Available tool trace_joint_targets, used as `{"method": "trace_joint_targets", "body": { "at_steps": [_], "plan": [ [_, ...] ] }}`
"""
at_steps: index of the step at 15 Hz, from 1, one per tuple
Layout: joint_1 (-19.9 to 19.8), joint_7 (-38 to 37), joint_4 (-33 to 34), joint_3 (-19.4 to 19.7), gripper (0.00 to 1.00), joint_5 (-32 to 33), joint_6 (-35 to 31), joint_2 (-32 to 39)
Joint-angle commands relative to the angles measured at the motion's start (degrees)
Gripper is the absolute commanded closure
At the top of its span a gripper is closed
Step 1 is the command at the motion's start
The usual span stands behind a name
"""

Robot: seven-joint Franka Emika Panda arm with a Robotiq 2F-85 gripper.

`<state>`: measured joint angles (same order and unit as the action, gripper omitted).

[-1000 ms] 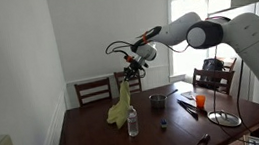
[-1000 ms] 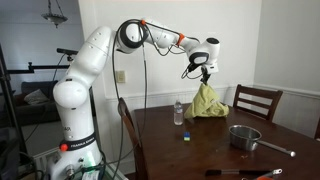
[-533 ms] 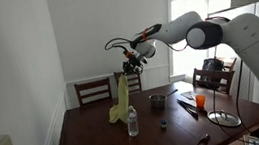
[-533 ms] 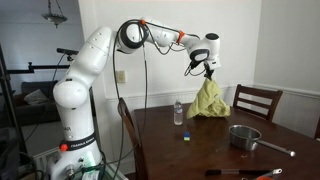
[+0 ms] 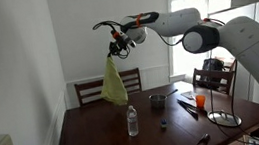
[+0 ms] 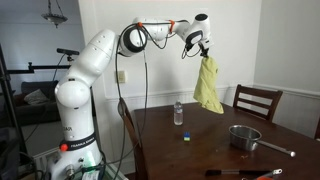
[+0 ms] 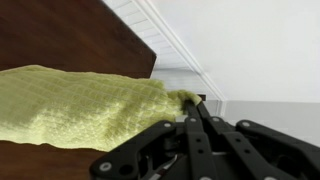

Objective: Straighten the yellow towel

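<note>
The yellow towel's lower end (image 6: 209,102) is hanging narrow and clear above the table. My gripper should bring it down and sweep the held corner toward the metal pot (image 6: 244,137) to spread it out.
The yellow towel (image 5: 113,83) hangs in the air by one corner, clear above the dark wooden table (image 5: 98,137). It also shows in an exterior view (image 6: 209,85) and fills the left of the wrist view (image 7: 80,105). My gripper (image 5: 116,48) is raised high near the wall and is shut on the towel's top corner; it also shows in an exterior view (image 6: 203,48). In the wrist view the gripper (image 7: 192,98) pinches the towel corner between closed fingers.
On the table stand a clear water bottle (image 5: 132,121), a metal pot (image 6: 244,137) with a long handle, a small blue object (image 6: 186,137), an orange cup (image 5: 201,100) and a round lid (image 5: 224,118). Wooden chairs (image 5: 91,90) stand at the table's sides.
My gripper has risen and moved toward the wall, lifting the towel fully off the table; it now hangs free.
</note>
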<state>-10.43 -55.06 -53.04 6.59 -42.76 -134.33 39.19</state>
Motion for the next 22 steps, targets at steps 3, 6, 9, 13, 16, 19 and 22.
{"method": "trace_joint_targets", "body": {
  "at_steps": [3, 6, 9, 13, 16, 19, 22],
  "plan": [
    [0.5, -1.2, 1.6, -0.9, 0.99, 0.1, -1.0, 1.5],
    [0.5, -2.9, 3.0, -3.8, 0.99, -5.0, -2.1, 2.4],
    [-0.7, -9.0, 2.9, -2.5, 0.99, -6.3, -3.3, 4.7],
    [-1.7, -11.0, 0.6, 3.1, 0.99, -2.7, -10.8, 9.8],
    [-2.4, -9.9, 1.1, 7.2, 0.99, -1.4, -18.1, 14.1],
    [-1.0, -13.0, 0.3, 13.4, 0.99, 1.2, -24.1, 16.4],
    [1.7, -18.9, -0.4, 21.6, 0.99, 5.6, -27.5, 19.4]
  ]
}}
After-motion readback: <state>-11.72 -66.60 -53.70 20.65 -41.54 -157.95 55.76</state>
